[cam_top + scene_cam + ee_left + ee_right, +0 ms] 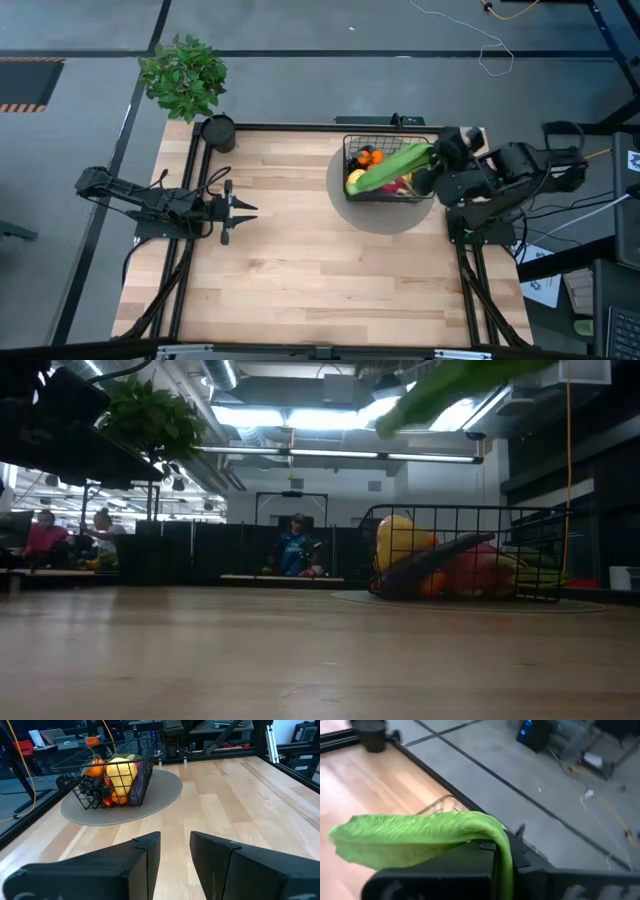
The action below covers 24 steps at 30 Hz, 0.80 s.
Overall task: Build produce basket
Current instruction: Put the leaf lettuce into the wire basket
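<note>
The leaf lettuce's loose end (362, 184) is over the basket's open top, so my right gripper should keep lowering the lettuce and let it go across the fruit (374, 160) inside.
The black wire basket (346, 150) stands on a round grey mat near the table's far right. It shows in the low view (470, 520) and the left wrist view (80, 795) too. It holds a yellow fruit (120, 775), orange pieces (95, 770), a dark long vegetable (430, 565) and a pink fruit (480, 570). My right gripper (440, 158) is above the basket's right side, shut on a long green piece of leaf lettuce. My left gripper (245, 210) waits open at the table's left, touching nothing. My right gripper holds the leaf lettuce by its narrow stem end (504, 857), which curves down between the dark fingers (470, 870). The fingers come from the table's right. The lettuce (450, 390) is lifted clear above the basket and juts out toward the table's left, its free end sloping lower.
A leafy plant (183, 75) in a small round black pot (218, 131) stands at the far left corner. The grey mat (345, 210) reaches past the basket. Bare wood (300, 260) lies between the arms. People (295, 550) sit in the room beyond.
</note>
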Each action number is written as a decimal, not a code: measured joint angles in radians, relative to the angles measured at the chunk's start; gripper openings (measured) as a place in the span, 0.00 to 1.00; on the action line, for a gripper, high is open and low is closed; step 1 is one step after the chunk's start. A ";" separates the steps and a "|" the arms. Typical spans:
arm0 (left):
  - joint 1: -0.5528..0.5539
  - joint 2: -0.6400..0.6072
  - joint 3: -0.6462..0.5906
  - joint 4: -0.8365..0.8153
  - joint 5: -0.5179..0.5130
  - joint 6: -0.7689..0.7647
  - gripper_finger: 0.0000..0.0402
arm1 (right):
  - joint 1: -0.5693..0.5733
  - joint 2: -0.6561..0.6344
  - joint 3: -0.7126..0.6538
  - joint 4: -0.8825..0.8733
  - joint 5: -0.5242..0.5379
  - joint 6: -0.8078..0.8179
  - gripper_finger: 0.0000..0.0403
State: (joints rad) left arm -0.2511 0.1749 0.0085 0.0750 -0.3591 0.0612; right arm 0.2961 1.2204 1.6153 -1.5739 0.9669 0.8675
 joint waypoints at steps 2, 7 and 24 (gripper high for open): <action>0.000 0.000 0.000 0.000 0.000 0.000 0.24 | -0.016 -0.060 -0.084 0.000 0.004 0.070 0.00; 0.000 0.000 0.000 0.000 0.000 -0.001 0.24 | -0.049 -0.148 -0.248 0.008 0.037 0.212 0.00; 0.000 0.000 0.000 -0.005 0.000 -0.006 0.24 | -0.210 -0.141 -0.613 0.348 0.284 0.342 0.00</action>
State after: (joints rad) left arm -0.2511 0.1749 0.0085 0.0704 -0.3588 0.0555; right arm 0.0862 1.0796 1.0021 -1.2262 1.2508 1.2098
